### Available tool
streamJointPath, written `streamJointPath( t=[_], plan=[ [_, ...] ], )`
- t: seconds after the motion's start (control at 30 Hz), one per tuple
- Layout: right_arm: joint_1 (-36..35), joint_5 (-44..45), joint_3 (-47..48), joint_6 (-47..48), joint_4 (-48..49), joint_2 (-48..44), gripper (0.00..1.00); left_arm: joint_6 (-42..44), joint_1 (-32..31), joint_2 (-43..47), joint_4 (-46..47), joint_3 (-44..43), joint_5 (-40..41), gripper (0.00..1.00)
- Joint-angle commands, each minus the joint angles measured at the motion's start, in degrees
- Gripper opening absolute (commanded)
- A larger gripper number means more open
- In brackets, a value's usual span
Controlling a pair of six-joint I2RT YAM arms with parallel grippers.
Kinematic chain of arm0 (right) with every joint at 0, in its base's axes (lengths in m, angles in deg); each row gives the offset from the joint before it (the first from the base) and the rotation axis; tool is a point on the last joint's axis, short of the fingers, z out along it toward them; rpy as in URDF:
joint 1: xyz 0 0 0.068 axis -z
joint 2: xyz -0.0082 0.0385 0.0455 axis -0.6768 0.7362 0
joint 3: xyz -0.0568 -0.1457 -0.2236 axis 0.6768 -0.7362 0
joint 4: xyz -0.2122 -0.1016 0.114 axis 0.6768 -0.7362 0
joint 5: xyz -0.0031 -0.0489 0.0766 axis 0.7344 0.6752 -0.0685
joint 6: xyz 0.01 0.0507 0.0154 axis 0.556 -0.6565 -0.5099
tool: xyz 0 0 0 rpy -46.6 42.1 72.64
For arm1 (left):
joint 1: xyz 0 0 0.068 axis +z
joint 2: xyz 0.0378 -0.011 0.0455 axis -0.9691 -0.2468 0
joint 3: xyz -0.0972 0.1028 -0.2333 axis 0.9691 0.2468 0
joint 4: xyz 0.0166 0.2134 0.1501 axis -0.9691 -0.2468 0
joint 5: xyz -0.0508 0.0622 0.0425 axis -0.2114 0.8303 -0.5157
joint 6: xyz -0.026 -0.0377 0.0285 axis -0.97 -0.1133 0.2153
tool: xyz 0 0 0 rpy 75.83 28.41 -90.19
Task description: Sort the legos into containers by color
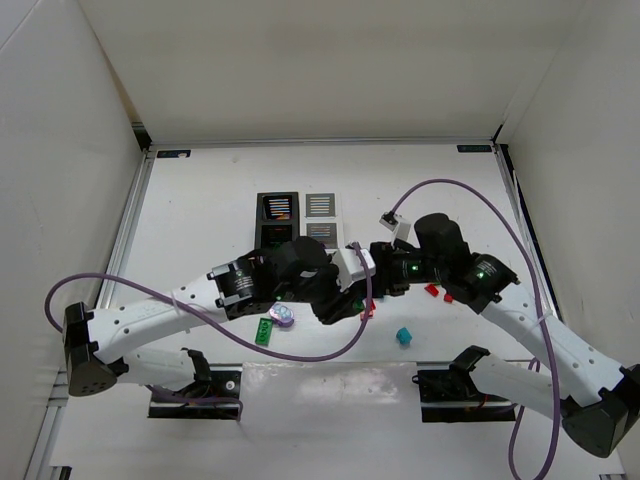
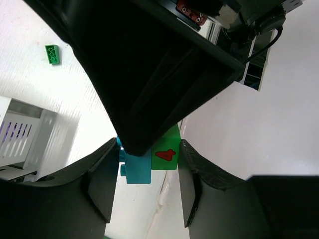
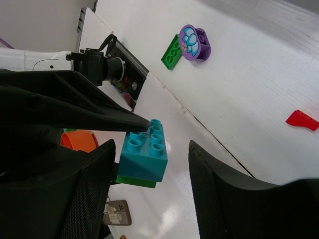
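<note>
My left gripper is holding the teal and green bricks (image 2: 151, 162) together, so my right gripper should take hold of the joined bricks next, and my left gripper should then let go before it grips only the green brick (image 2: 166, 151).
A teal brick (image 3: 143, 155) stacked on a green brick (image 3: 135, 181) hangs above the table between both grippers. My left gripper (image 2: 149, 160) is shut on this stack: one finger presses the teal studs, the other presses the green brick (image 2: 165, 154). My right gripper (image 3: 152, 149) is open around the same stack, its left finger close beside it and its right finger well apart. In the top view the two grippers (image 1: 345, 300) (image 1: 372, 268) meet just in front of the containers (image 1: 297, 220), and the stack is hidden there.
On the table lie a green flat brick (image 1: 263, 332), a purple flower piece (image 1: 283, 317), a teal brick (image 1: 403, 336) and red pieces (image 1: 432, 290). The right wrist view shows the green brick (image 3: 172, 51), the purple piece (image 3: 195, 42) and a red piece (image 3: 302, 119).
</note>
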Motion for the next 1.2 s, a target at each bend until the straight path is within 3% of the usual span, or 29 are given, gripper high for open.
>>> streamJointPath(
  t=[0.0, 0.07, 0.23, 0.4, 0.5, 0.63, 0.77, 0.87, 1.03, 1.17],
  plan=[
    [-0.7, -0.8, 2.0, 0.4, 2.2, -0.5, 0.64, 0.6, -0.6, 0.1, -0.1, -2.6, -0.1, 0.52],
    [-0.7, -1.0, 2.0, 0.3, 2.5, -0.2, 0.62, 2.2, -0.9, 0.1, -0.1, -2.7, 0.2, 0.52],
    [-0.8, -1.7, 2.0, -0.2, 3.1, -0.6, 0.45, 2.5, -0.9, 0.0, -0.5, -3.2, 1.0, 0.52],
    [-0.2, -2.8, 2.1, -0.4, 2.9, -0.6, 0.36, 3.0, -0.9, -0.5, -0.7, -4.0, 1.9, 0.52],
    [-0.4, -3.3, 2.3, -0.4, 3.0, -0.7, 0.15, 3.3, -0.8, -0.7, -0.9, -4.5, 2.3, 0.53],
    [-0.2, -3.8, 2.6, -0.8, 2.9, -0.9, 0.02, 3.5, -0.8, -1.0, -1.6, -5.3, 3.1, 0.64],
    [0.3, -4.5, 2.8, -1.4, 3.1, -1.1, 0.00, 3.8, -0.8, -1.0, -2.0, -6.0, 3.8, 0.74],
    [1.6, -5.3, 2.7, -2.0, 3.7, -1.9, 0.00, 3.8, -0.8, -1.1, -2.4, -6.5, 3.9, 0.74],
    [3.1, -3.8, 2.6, -2.8, 3.0, -2.6, 0.00, 3.3, -0.9, -0.9, -3.1, -6.6, 4.0, 0.84],
    [9.0, 0.5, 3.2, -6.3, -1.1, -2.9, 0.00, 2.5, -1.9, 0.2, -3.5, -6.3, 6.0, 0.90]
  ],
)
